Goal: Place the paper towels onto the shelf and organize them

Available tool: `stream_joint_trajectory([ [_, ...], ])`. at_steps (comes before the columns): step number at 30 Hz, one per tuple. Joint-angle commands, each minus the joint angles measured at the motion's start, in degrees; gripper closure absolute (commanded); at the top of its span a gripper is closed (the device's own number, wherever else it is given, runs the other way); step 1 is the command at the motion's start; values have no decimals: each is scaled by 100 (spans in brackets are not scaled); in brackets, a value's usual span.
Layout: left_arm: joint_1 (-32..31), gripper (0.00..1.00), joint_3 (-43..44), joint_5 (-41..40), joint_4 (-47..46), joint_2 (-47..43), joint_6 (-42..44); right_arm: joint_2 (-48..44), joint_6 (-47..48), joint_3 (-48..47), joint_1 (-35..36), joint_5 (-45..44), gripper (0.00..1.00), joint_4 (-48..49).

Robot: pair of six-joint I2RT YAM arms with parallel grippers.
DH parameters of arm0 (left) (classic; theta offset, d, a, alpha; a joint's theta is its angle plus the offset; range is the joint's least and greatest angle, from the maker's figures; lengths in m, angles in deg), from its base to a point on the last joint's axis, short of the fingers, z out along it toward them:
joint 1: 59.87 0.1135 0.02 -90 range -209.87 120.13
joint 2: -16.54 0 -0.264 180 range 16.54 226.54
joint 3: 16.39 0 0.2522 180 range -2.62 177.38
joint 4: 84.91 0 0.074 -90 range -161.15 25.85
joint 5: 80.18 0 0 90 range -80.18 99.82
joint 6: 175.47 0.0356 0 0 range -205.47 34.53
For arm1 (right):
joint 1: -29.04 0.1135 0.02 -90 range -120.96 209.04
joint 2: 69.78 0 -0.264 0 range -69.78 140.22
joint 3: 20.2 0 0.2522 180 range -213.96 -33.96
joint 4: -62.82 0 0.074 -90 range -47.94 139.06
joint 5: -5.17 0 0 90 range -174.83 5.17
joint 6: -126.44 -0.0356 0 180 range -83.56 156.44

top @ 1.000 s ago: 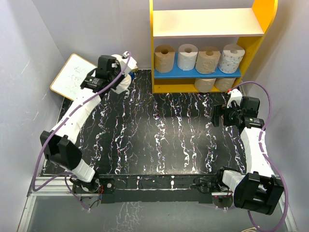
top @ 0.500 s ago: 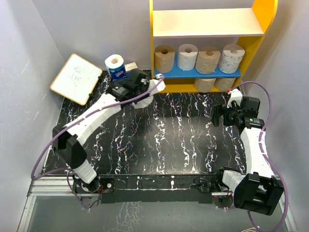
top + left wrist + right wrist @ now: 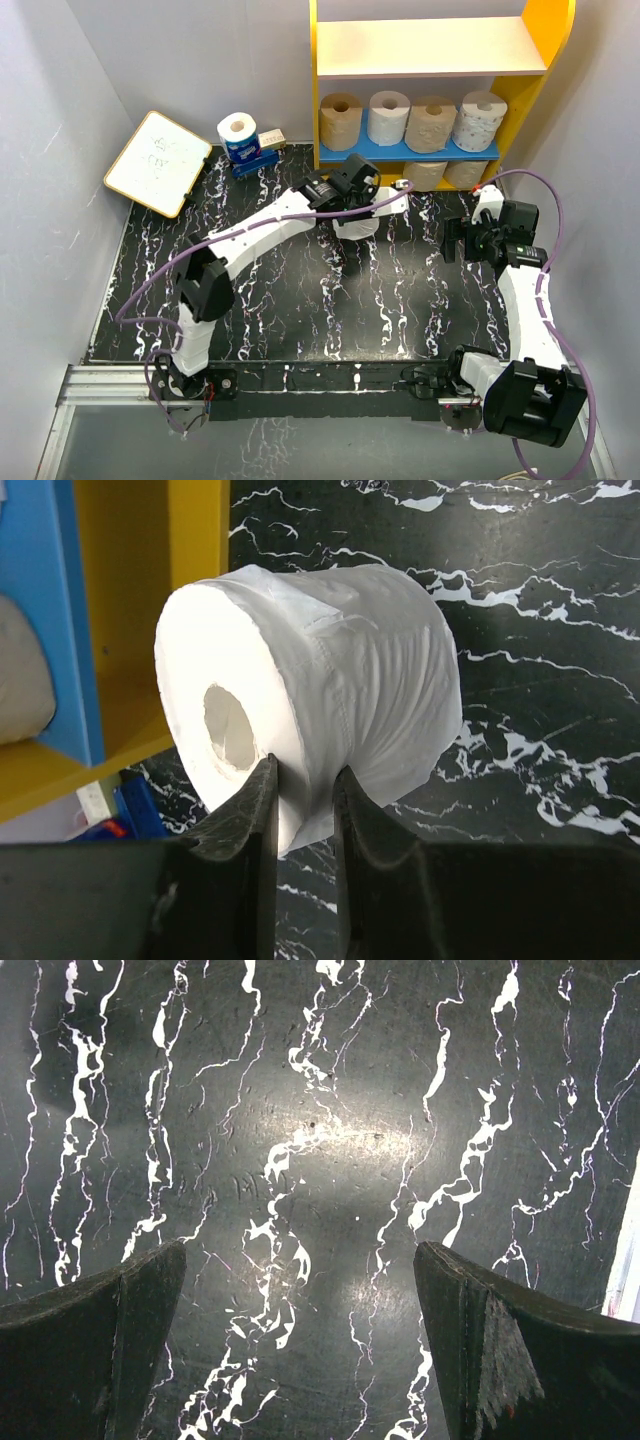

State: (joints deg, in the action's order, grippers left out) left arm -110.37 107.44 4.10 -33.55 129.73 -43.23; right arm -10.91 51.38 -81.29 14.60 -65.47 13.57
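Observation:
My left gripper has the white roll upright [image 3: 357, 229] before the open space [image 3: 393, 173] under the blue board. It should go on inward and let go of the roll beside the lower rolls.
My left gripper [image 3: 358, 208] is shut on a white paper towel roll [image 3: 352, 226] and holds it above the black table, just in front of the yellow shelf [image 3: 317, 90]. In the left wrist view the fingers [image 3: 255, 800] pinch the roll [image 3: 330, 680] at its lower edge, next to the core, with the shelf's yellow frame [image 3: 195, 540] close behind. Several rolls [image 3: 388, 117] stand on the blue board and two more [image 3: 428, 175] lie under it. A blue-wrapped roll [image 3: 238, 137] stands at the back left. My right gripper [image 3: 452, 240] is open and holds nothing [image 3: 300, 1260].
A white writing board [image 3: 158, 162] leans in the back left corner. A small blue stapler [image 3: 255, 160] and a box [image 3: 272, 137] sit beside the blue-wrapped roll. Grey walls close in on both sides. The shelf's peach upper board [image 3: 430, 45] holds nothing.
My left arm has swung from the back left corner across to the shelf front, carrying the white roll. The blue-wrapped roll stayed behind. The right arm has not moved.

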Motion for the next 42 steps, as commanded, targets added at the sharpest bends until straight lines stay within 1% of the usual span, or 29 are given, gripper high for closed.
stream_joint_trajectory([
  [1,87,100,446,-34,-413,369,232,-200,-16,9,-59,-74,3,356],
  [7,96,100,661,-665,-1427,997,813,-220,-17,2,-69,-114,3,366],
  [14,129,100,1269,-1079,-1842,1696,1209,-237,-19,5,-68,-99,3,376],
  [19,131,100,1816,-1036,-1907,2064,1321,-186,-17,-4,-76,-83,3,355],
  [25,129,100,1965,-811,-2119,2254,1511,-176,-18,5,-76,-81,3,360],
  [29,147,100,2363,-760,-2031,2528,1621,-167,-18,9,-77,-90,3,366],
  [37,172,100,3052,-676,-2139,2998,1900,-160,-26,6,-77,-125,3,372],
  [42,173,100,3115,-674,-2376,3137,2012,-132,-26,5,-77,-132,3,367],
])
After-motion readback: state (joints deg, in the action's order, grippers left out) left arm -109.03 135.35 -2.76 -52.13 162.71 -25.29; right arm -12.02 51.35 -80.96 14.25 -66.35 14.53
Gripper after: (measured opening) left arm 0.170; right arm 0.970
